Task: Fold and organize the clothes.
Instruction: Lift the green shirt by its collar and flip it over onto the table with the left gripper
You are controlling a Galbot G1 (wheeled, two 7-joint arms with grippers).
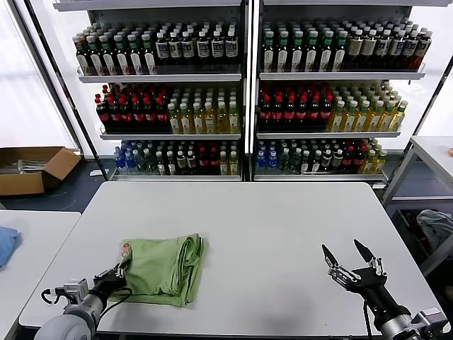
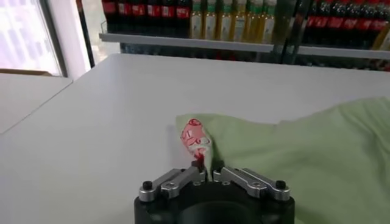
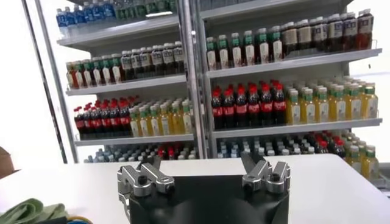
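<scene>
My left gripper holds the polo shirt's corner, its graphic [image 1: 126, 251] mostly tucked underneath, so I should flip the corner over toward my right gripper to bring the graphic up.
The light green polo shirt [image 1: 166, 265] lies folded in a bundle at the front left of the white table [image 1: 269, 227]. Its red-and-white graphic [image 1: 125, 248] shows at the left corner. My left gripper [image 1: 119, 273] is at the shirt's left side and is shut on the fabric edge. In the left wrist view the jaws [image 2: 207, 168] pinch the cloth just below the graphic [image 2: 195, 137], and the shirt [image 2: 304, 152] spreads beyond. My right gripper [image 1: 340, 246] is open and empty, held high over the table's front right. It shows open in the right wrist view [image 3: 200, 159], where the shirt's edge [image 3: 27, 212] also appears.
Shelves of bottles [image 1: 241, 92] stand behind the table. A cardboard box [image 1: 32, 168] sits on the floor at far left. A blue cloth [image 1: 6, 244] lies on the side table at left. A grey-blue bundle [image 1: 439, 227] is at far right.
</scene>
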